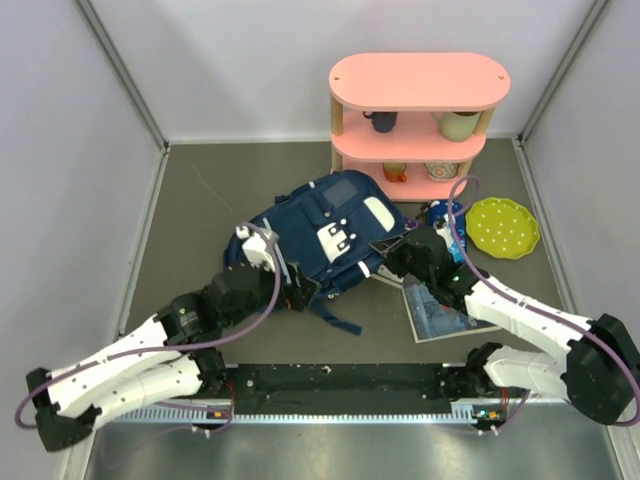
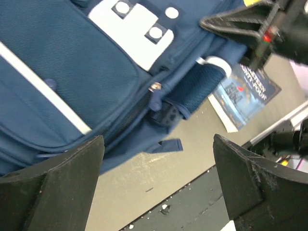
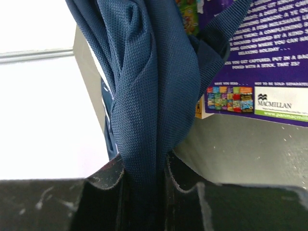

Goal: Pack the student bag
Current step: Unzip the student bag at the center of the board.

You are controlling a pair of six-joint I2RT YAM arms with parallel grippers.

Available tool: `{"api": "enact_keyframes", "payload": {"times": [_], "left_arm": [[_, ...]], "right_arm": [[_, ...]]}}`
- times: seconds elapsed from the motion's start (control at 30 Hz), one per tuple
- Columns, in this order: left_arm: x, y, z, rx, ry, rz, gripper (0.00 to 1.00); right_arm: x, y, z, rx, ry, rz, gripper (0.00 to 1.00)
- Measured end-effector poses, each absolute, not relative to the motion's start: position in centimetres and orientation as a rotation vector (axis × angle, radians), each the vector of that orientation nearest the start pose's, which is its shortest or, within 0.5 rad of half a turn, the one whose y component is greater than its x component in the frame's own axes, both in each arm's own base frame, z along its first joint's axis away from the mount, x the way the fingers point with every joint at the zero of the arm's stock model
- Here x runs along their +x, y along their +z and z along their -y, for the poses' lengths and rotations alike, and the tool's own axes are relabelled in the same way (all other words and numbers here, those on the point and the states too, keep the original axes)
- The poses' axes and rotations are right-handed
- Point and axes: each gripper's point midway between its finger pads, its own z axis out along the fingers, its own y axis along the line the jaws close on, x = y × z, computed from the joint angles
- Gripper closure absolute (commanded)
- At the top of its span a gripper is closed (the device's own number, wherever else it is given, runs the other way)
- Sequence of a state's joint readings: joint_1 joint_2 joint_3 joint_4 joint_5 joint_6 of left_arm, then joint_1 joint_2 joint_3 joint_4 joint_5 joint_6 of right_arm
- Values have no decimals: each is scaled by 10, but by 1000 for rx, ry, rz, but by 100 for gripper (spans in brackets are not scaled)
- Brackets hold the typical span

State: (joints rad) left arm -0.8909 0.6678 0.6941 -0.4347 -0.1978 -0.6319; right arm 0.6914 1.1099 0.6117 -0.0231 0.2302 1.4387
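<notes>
The student bag (image 1: 318,228) is lying loose with its navy strap trailing free (image 1: 338,318). The whole bag will therefore slide and swing around when I pull on its edge.
The student bag (image 1: 320,235), navy blue with white patches and a thin white stripe, lies flat mid-table. My right gripper (image 1: 393,252) is at its right edge and is shut on a bunched fold of the bag's navy fabric (image 3: 144,96), pinched between the jaws (image 3: 144,168). My left gripper (image 1: 300,290) is open and empty just off the bag's near edge. In the left wrist view its fingers (image 2: 53,187) stand wide apart over bare table, with the bag (image 2: 72,72) beyond them.
A book (image 1: 440,315) lies under the right arm; its blue cover shows in the left wrist view (image 3: 269,48). A pink shelf (image 1: 420,120) holding cups stands behind. A green dotted plate (image 1: 502,227) lies at right. A black rail (image 1: 340,385) runs along the near edge.
</notes>
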Motion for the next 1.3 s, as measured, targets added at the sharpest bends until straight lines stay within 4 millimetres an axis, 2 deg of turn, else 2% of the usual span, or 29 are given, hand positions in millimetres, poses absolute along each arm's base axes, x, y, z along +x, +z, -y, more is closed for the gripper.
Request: {"api": "enact_keyframes", "payload": {"times": [0.17,0.23,0.37,0.47,0.7,0.93,1.2,1.3], "left_arm": [[148,200,237,287,-746,-2068,14],[137,191,247,329,-722,-2084,14],[125,172,259,343,-662,-2119,14],[118,164,264,308,-647,-2134,19],[126,153,269,133,-622,-2140,24],[138,134,267,34,-599,-2093,39],[156,132,276,-37,-545,-1997,38],[160,129,278,-46,-523,-1981,41]], "right_arm": [[281,155,-229,1023,994,-2037,100],[283,161,-230,1027,1003,-2024,100],[284,163,-228,1033,994,-2018,100],[283,160,-226,1038,975,-2025,100],[280,167,-223,1045,986,-2008,100],[275,171,-224,1053,996,-2004,100],[273,175,-223,1058,1009,-1996,100],[272,177,-223,1055,1015,-1994,100]]}}
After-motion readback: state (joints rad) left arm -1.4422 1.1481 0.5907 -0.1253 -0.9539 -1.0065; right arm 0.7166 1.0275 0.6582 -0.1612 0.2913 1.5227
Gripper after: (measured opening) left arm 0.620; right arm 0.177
